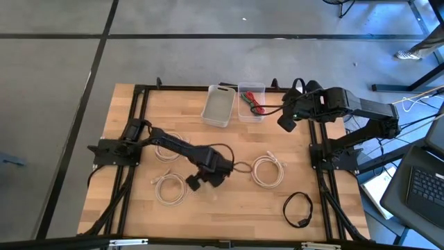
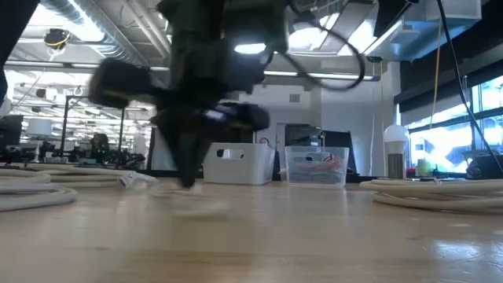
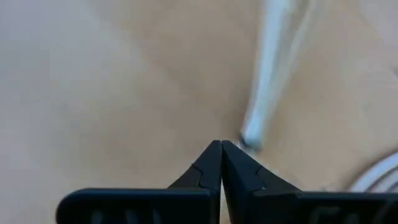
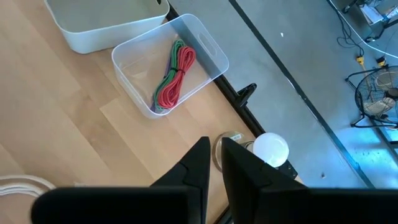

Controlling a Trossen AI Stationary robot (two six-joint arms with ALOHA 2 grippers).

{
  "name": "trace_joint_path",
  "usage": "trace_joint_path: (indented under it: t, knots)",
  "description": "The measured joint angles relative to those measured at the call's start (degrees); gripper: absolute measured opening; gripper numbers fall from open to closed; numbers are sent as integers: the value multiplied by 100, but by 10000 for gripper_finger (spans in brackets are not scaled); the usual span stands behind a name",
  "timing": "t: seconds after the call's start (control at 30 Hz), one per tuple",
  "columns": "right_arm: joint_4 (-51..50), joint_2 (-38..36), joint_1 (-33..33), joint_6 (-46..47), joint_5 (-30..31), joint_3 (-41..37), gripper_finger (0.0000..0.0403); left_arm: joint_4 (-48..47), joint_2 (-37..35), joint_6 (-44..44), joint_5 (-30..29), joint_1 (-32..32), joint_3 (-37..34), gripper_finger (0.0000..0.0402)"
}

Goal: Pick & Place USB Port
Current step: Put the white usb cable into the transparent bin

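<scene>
The white cable (image 3: 266,87) is next to the closed fingers of my left gripper. Next, I open the gripper and close it around the cable's dark band (image 3: 249,143) before I lift.
My left gripper (image 1: 207,178) points straight down at mid-table, shut, its tips (image 3: 221,145) just over the wood. The blurred end of a white cable (image 3: 250,135) lies right beside the tips, not between them. I cannot tell whether it is the USB port, or whether the fingers touch it. White cable coils lie to the left (image 1: 168,189) and right (image 1: 268,170) of the gripper. In the low view the gripper (image 2: 187,179) is a dark blur reaching down to the tabletop. My right gripper (image 4: 214,148) waits raised at the far right, a narrow gap between its fingers and nothing in it.
A white bin (image 1: 217,105) and a clear bin (image 1: 251,111) holding a red and green cord bundle (image 4: 173,78) stand at the far edge. A third white coil (image 1: 166,146) lies under the left arm. A black cable (image 1: 298,208) is near the front right. A white lamp bulb (image 4: 271,148) sits by the frame.
</scene>
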Motion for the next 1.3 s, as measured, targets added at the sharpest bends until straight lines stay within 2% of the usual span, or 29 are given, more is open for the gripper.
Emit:
trace_joint_path:
  t: [0.23, 0.43, 0.6, 0.77, 0.93, 1.1, 1.3]
  knots:
    - [-9, 0, 0, 102, -98, 0, 43, -220, -12, 91, -77, 364, 498, 1]
    - [-9, 0, -1, 110, -150, 0, 43, -344, -16, -322, 38, 497, 540, 9]
    - [-9, 0, 0, 107, -150, 0, 43, -339, -23, -85, 672, 398, 549, 46]
    - [-11, 0, 0, 106, -150, 0, 43, -260, -25, -102, 609, 265, 551, 104]
    - [-11, 0, -1, 106, -150, 0, 43, -220, -1, -213, 291, 259, 553, 145]
    - [-13, 0, -2, 106, -150, 0, 43, -147, 73, -354, 330, 270, 559, 165]
    - [-13, 0, 0, 106, -150, 0, 43, -106, 258, -382, 343, 255, 557, 163]
